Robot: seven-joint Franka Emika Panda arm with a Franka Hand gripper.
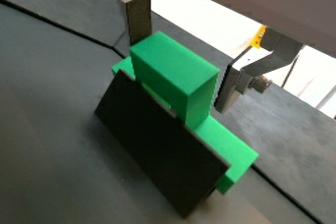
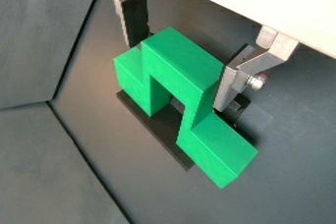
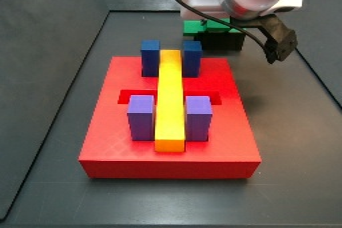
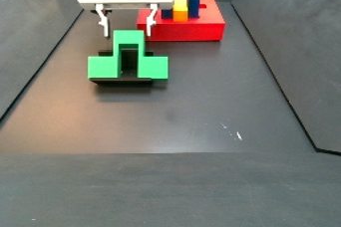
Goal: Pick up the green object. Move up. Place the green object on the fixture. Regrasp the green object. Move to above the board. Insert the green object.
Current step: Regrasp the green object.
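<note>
My gripper needs to regrasp the green object (image 1: 176,73) before it can insert it where slots (image 3: 124,96) are on either side of the yellow bar. The green object will sit across the bar and its feet will sink in flush.
The green object (image 4: 127,62) is an arch-shaped piece resting on the black fixture (image 1: 151,154), with its raised middle cube upward. It shows in both wrist views (image 1: 178,71) (image 2: 178,71) and partly in a side view (image 3: 197,28). My gripper (image 4: 126,24) stands over it, open, with one finger (image 2: 134,17) on each side of the middle cube. A small gap shows beside at least one finger (image 1: 138,17). The gripper (image 3: 230,17) hides most of the piece in that side view. The red board (image 3: 167,147) lies apart from it.
The board bears a long yellow bar (image 3: 170,97), two blue blocks (image 3: 150,57) and two purple blocks (image 3: 139,117). It also shows in a side view (image 4: 200,27) behind the gripper. Dark floor with raised walls surrounds everything.
</note>
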